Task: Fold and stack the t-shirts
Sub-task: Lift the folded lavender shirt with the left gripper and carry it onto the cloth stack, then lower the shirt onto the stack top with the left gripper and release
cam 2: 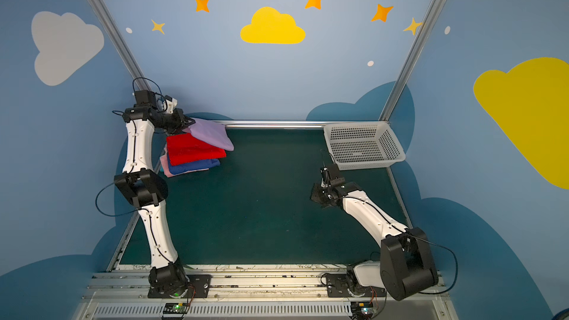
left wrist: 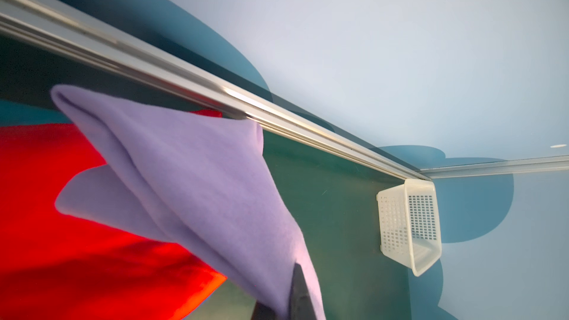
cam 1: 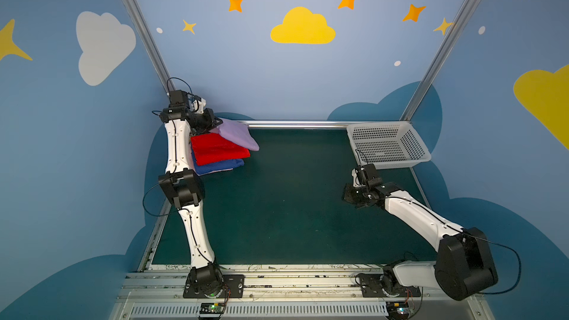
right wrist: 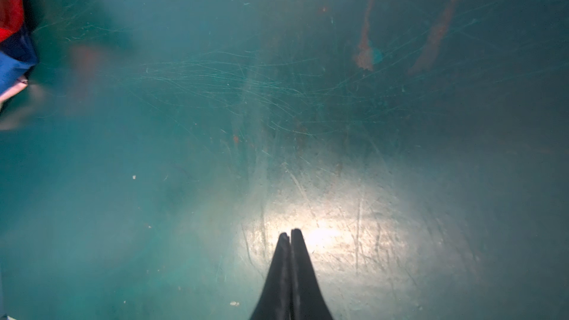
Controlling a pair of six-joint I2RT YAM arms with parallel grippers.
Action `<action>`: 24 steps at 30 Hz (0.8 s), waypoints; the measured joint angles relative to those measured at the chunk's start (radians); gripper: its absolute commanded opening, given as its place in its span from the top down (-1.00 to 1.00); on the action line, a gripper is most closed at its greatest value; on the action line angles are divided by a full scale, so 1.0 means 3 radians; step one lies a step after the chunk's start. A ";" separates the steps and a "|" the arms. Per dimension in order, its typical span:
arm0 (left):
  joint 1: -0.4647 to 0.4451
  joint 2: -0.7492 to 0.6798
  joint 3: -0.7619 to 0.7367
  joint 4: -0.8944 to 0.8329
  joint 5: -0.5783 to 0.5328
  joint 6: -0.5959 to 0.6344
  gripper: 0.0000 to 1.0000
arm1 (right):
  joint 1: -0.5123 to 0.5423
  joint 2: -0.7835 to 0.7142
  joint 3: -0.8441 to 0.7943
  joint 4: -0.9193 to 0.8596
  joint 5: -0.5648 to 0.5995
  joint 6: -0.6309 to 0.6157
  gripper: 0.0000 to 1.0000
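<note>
With the red t-shirt's top [cam 1: 216, 150] flat and clear beside the lavender t-shirt, my left gripper should keep drawing the lavender t-shirt over it until their near edges meet.
A folded lavender t-shirt [cam 1: 238, 136] [cam 2: 212, 135] lies tilted over the back of a stack at the table's far left corner. My left gripper [cam 1: 215, 122] [cam 2: 189, 121] is shut on its left edge. In the left wrist view the lavender cloth [left wrist: 197, 161] runs down between the dark fingers of that gripper [left wrist: 286, 300]. Under it lie the red t-shirt [cam 1: 218, 149] [left wrist: 46, 210], the royal blue t-shirt [cam 1: 218, 166] and the pink t-shirt [cam 2: 164, 164] at the bottom. My right gripper [cam 1: 349, 193] [right wrist: 291, 232] hovers shut and empty over the mat at the right.
A white perforated basket [cam 1: 412, 141] [cam 2: 391, 146] [left wrist: 409, 229] stands at the back right corner, nothing visible in it. A metal rail [cam 1: 295, 123] runs along the table's back edge, just behind the stack. The dark green mat [cam 1: 292, 195] covers the table.
</note>
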 measured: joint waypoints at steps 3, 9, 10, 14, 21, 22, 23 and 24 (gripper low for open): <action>0.0055 -0.0130 -0.0276 0.0020 0.0033 0.0106 0.93 | 0.0009 0.0009 0.0001 -0.0001 -0.0015 0.0013 1.00; 0.0170 -0.0186 -0.0685 0.0053 0.0071 0.0296 0.93 | 0.0014 0.0008 0.0004 -0.0014 -0.0050 0.0039 1.00; 0.0198 -0.0186 -0.0740 0.0057 0.0056 0.0312 0.93 | 0.0014 0.0005 0.0004 -0.0017 -0.0062 0.0048 1.00; 0.0381 -0.0186 -0.0951 0.0114 -0.0018 0.0309 0.93 | 0.0018 -0.0023 0.0010 -0.0032 -0.0089 0.0053 1.00; 0.0647 -0.0177 -0.1158 0.0253 -0.0192 0.0237 0.91 | 0.0023 -0.0031 0.0041 -0.0069 -0.0100 0.0061 1.00; 0.0652 -0.0168 -0.1169 0.0259 -0.0216 0.0230 0.88 | 0.0023 -0.0033 0.0041 -0.0072 -0.0100 0.0064 1.00; 0.0650 -0.0156 -0.1176 0.0271 -0.0233 0.0225 0.83 | 0.0023 -0.0034 0.0041 -0.0075 -0.0100 0.0066 1.00; 0.0645 -0.0145 -0.1176 0.0278 -0.0243 0.0219 0.79 | 0.0023 -0.0036 0.0041 -0.0076 -0.0099 0.0074 1.00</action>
